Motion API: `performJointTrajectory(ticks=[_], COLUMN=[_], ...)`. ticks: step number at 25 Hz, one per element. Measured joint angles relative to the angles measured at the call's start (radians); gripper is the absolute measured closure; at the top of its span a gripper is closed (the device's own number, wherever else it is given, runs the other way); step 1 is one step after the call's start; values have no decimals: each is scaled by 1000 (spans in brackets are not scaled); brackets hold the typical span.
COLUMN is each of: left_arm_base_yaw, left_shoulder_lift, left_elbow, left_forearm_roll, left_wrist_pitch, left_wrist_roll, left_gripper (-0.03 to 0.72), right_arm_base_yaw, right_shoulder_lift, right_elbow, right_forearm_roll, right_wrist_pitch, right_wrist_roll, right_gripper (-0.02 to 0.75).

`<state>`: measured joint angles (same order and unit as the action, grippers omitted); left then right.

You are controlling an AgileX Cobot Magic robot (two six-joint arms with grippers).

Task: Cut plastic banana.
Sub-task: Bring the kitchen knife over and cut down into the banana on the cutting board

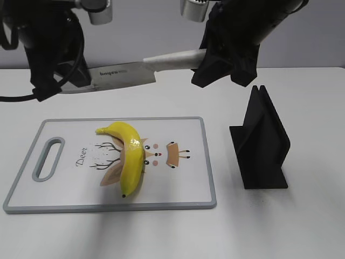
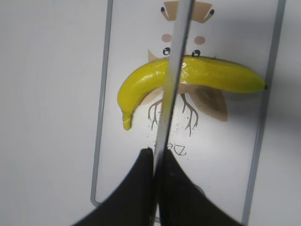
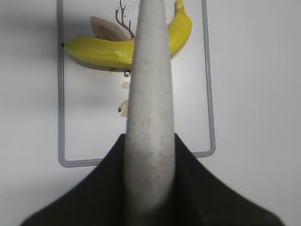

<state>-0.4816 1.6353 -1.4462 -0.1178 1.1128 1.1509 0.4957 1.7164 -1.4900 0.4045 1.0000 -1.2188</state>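
Next, my left gripper opens and moves back while my right gripper takes the knife away by the handle, because my left gripper is closed on the knife blade's tip end.
The plastic banana lies whole on a white cutting board with a deer drawing, curving from near the board's back edge toward its front edge. A knife with a steel blade and a pale speckled handle hangs level in the air over the board. My left gripper is shut on the blade's tip end; the blade shows edge-on in the left wrist view above the banana. My right gripper is shut on the handle. The banana lies beyond it.
A black knife stand stands on the white table right of the board. The board has a grey rim and a handle slot at its left end. The board also shows in the wrist views.
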Motion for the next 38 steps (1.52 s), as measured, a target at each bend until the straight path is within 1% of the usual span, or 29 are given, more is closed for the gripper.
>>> performJointTrajectory(ticks=[6,11,15,18,22,26,33,38], left_arm_base_yaw=[2,12,15,14,9,8,8,5], left_shoulder_lift=[84,247,408,433,426,383,141,9], left_elbow=[0,0,40,32,10,7,-10,-10], left_forearm_roll=[-6,-4,-23,-27,-10,-10,16,16], left_wrist_pitch=[-6,-74,-199,-206,-167,-128,-86,-76], left_wrist_roll=[-5,-6,-4,-3,-25,-36,-41,-41], left_gripper=[697,697,697,694,693,693,693,693], right_arm_base_yaw=[0,-8,-9,-15,-15,-4,0,5], right_shoulder_lift=[76,261,444,503,494,433,208,98], right_elbow=[-3,-8,-9,-16,-21,-14,-24,-26], right_forearm_roll=[-13,-59,-100,-111,-111,-111,-115,-100], right_wrist_pitch=[4,-36,-86,-81,-61,-53,-49,-48], right_wrist_roll=[8,14,26,25,35,56,61,55], right_gripper=[568,568,568,563,563,566,566,566])
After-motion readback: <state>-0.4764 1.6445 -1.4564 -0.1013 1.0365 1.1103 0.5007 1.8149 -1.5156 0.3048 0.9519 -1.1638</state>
